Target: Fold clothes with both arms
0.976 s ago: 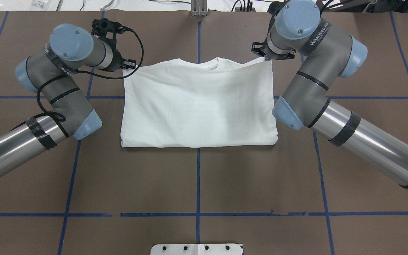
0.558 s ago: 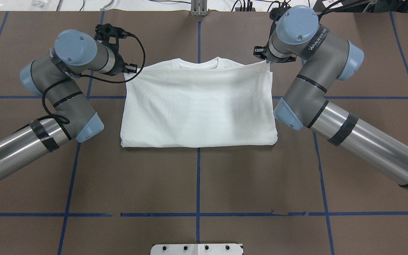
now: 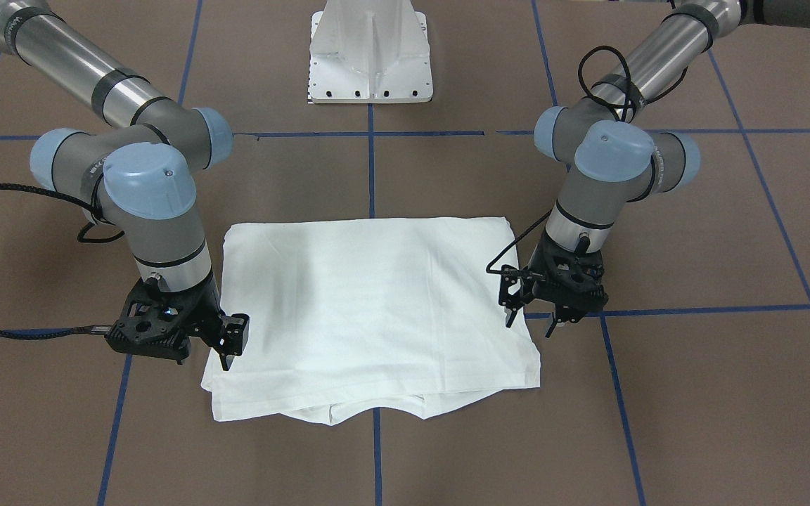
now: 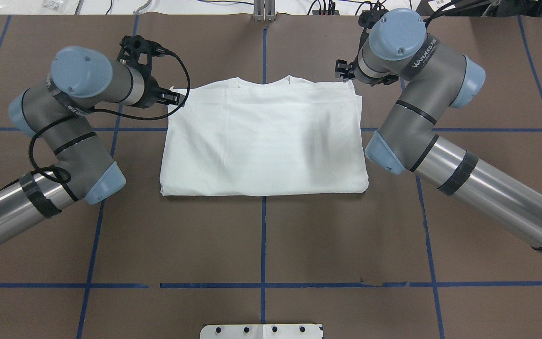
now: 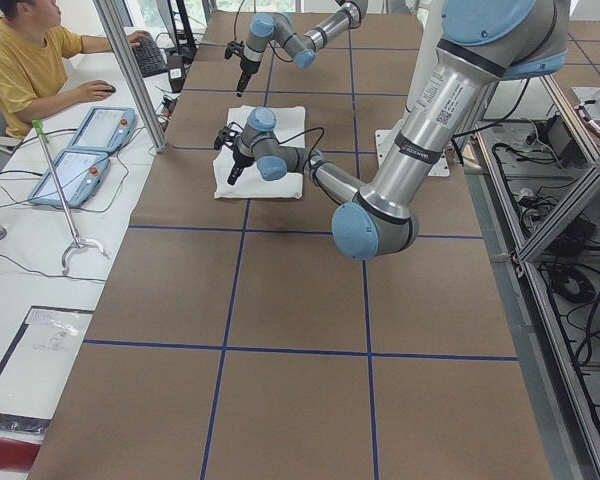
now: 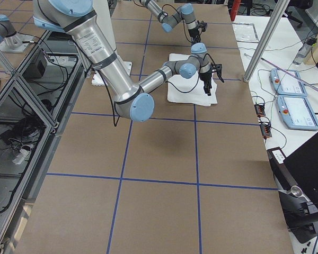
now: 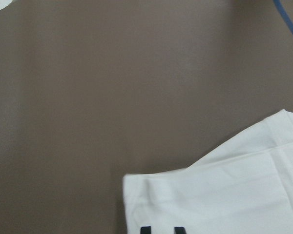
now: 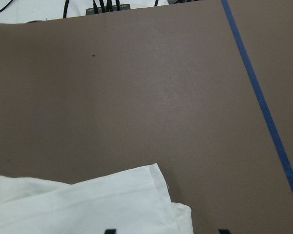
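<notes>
The whole folded white T-shirt (image 3: 373, 312) will turn around and stay flat when I drag its corner with my left gripper, because my right gripper (image 3: 229, 339) hangs open.
The white T-shirt (image 4: 261, 136) lies folded in half on the brown table, plain side up, with its collar (image 4: 264, 84) at the far edge. It also shows in the front view (image 3: 377, 302). My left gripper (image 4: 177, 98) hovers at the shirt's far left corner, fingers apart and holding nothing (image 3: 530, 323). My right gripper (image 4: 345, 71) hovers at the far right corner, open and empty (image 3: 226, 355). The left wrist view shows a flat shirt corner (image 7: 224, 195) below it. The right wrist view shows the other corner (image 8: 88, 204), with the fingertips wide apart.
The white pedestal base (image 3: 371, 53) stands on the robot's side of the table. Blue tape lines (image 4: 263, 235) grid the brown surface. An operator (image 5: 30, 60) sits at a side desk with two tablets (image 5: 80, 155). A metal post (image 4: 264, 9) stands at the far edge.
Both grippers held the shirt's far edge raised; now they have let go and the edge lies flat. The left arm's elbow has swung leftward.
</notes>
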`<action>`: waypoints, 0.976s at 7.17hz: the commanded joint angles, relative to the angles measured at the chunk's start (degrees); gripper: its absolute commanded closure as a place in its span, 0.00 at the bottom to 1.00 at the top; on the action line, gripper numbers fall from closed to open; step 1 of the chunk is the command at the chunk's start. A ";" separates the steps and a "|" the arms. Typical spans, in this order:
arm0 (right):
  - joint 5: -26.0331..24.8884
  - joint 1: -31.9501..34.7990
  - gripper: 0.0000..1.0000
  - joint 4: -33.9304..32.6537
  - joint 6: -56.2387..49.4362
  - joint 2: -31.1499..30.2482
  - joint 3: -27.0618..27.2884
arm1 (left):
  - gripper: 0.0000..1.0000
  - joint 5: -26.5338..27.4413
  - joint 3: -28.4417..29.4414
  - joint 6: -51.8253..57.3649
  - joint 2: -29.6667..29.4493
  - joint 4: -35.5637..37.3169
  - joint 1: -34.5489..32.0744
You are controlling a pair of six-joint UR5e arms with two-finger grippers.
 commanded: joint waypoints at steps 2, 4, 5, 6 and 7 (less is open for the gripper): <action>-0.15 -0.24 0.01 0.03 0.18 -0.22 0.83 | 0.00 -0.96 -9.47 -8.16 9.61 -2.53 7.28; -0.15 -0.24 0.01 0.03 0.09 -0.13 0.92 | 0.05 0.44 -9.48 -9.42 12.61 -6.33 9.49; -0.15 -0.33 0.01 0.03 0.09 -0.13 1.09 | 0.07 1.23 -9.39 -10.90 12.62 -6.42 10.46; -0.15 -0.33 0.01 0.03 0.01 -0.13 1.10 | 0.18 1.24 -9.57 -11.44 12.62 -6.42 10.82; -0.15 -0.33 0.01 0.03 0.01 -0.13 1.10 | 0.36 1.33 -9.48 -12.49 12.62 -6.51 11.43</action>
